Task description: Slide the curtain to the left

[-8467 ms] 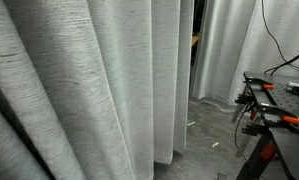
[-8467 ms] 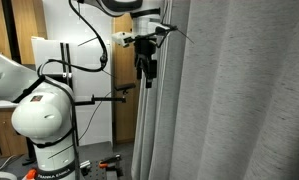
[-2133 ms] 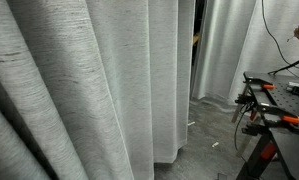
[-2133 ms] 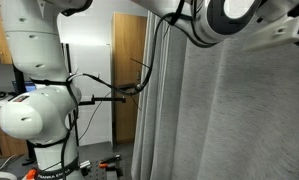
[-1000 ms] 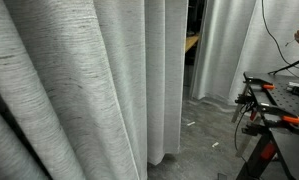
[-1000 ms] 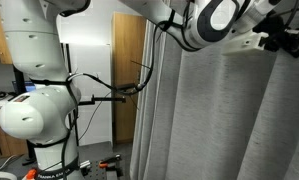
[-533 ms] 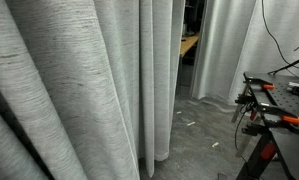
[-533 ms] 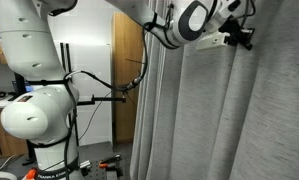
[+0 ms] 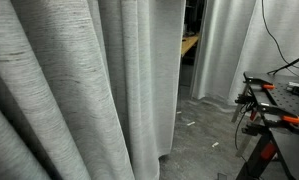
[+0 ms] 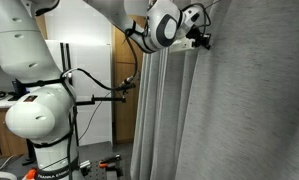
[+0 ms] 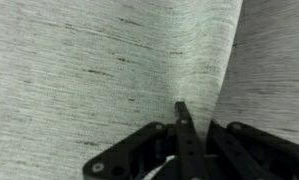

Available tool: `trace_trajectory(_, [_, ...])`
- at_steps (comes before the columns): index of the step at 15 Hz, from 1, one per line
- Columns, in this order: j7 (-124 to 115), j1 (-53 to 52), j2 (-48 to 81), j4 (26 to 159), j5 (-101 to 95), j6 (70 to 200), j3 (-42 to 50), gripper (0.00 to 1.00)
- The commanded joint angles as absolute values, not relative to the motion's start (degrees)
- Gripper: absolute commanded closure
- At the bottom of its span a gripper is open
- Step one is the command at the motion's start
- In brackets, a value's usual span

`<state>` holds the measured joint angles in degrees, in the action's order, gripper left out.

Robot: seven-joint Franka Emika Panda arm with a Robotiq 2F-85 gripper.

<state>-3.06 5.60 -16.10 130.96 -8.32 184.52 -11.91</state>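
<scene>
The curtain's edge fold (image 10: 199, 56) is held between my closed fingers, so my gripper should carry on pulling toward the wooden door (image 10: 126, 116) until that edge hangs next to it, and then let go.
The curtain (image 9: 69, 90) is light grey woven fabric with fine horizontal streaks and deep folds, filling the left of an exterior view. It also covers the right of an exterior view, where the curtain (image 10: 259, 100) hangs full height. My gripper (image 10: 202, 38) is high up, still some way right of its left edge, pressed into the cloth. In the wrist view the curtain (image 11: 89, 60) fills the picture, and my gripper (image 11: 181, 108) shows its black fingers together against the fabric, with a vertical fold just to their right. A fold of the curtain is pinched between the fingers.
A smoother, whiter curtain (image 10: 164, 120) hangs just left of the grey one, and also shows at the back (image 9: 224, 50). The white robot base (image 10: 39, 110) and a wooden door (image 10: 124, 80) stand further left. A black workbench with clamps (image 9: 279, 100) sits at the right.
My gripper has swept left across the top of the curtain, from the right edge of the exterior view to a point still short of the curtain's left edge. The folds have shifted and the hanging edge sways.
</scene>
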Motion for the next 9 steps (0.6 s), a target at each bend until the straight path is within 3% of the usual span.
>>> trace_trajectory(1, [-4.5,0.5,-17.8,137.9,-7.0,185.1,-14.4,1.0])
trace_trajectory(5, [-5.2,-6.6,-21.5,141.4,-2.7,184.4,-14.4,1.0])
trace_trajectory(9, [-8.7,-7.4,-26.4,144.9,0.1,182.7,-18.0,1.0])
